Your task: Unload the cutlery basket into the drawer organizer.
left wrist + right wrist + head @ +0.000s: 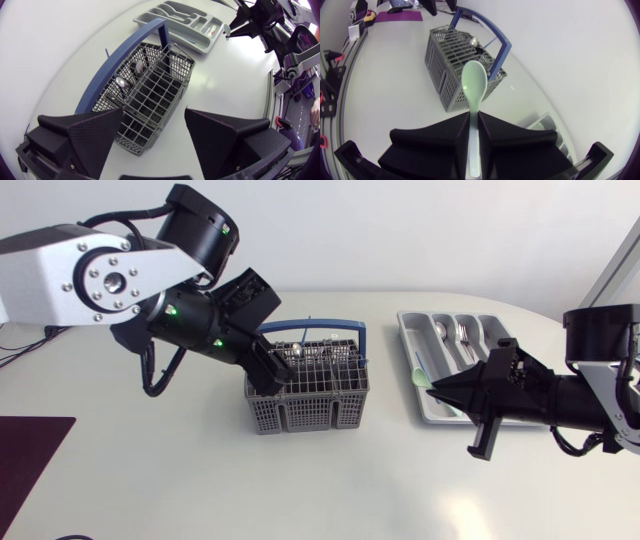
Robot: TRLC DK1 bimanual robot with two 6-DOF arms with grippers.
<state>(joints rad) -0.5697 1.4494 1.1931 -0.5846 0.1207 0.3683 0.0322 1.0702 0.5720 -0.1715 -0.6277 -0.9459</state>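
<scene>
The cutlery basket (pixel 307 395) will bring the spoons (pixel 297 349) round to its near side when I turn it, because they stand stuck in the grid's far cells.
The grey cutlery basket (pixel 307 392) with a blue handle (pixel 315 328) stands mid-table; spoons (pixel 123 82) and other cutlery stand in its far cells. My left gripper (pixel 266 366) hangs open over the basket's left end, its fingers (pixel 95 135) wide apart with nothing between them. The grey drawer organizer (pixel 428 408) lies to the right with a spoon (pixel 441 332) and forks (pixel 463 335) in it. My right gripper (pixel 432 388) is at the organizer's left rim, shut on the handle of a pale green spoon (pixel 474 82) whose bowl points ahead toward the basket (pixel 451 67).
A dark purple mat (pixel 30 455) lies at the table's front left corner. Open tabletop stretches between basket and organizer and along the front edge. My right arm's body covers the organizer's front right part.
</scene>
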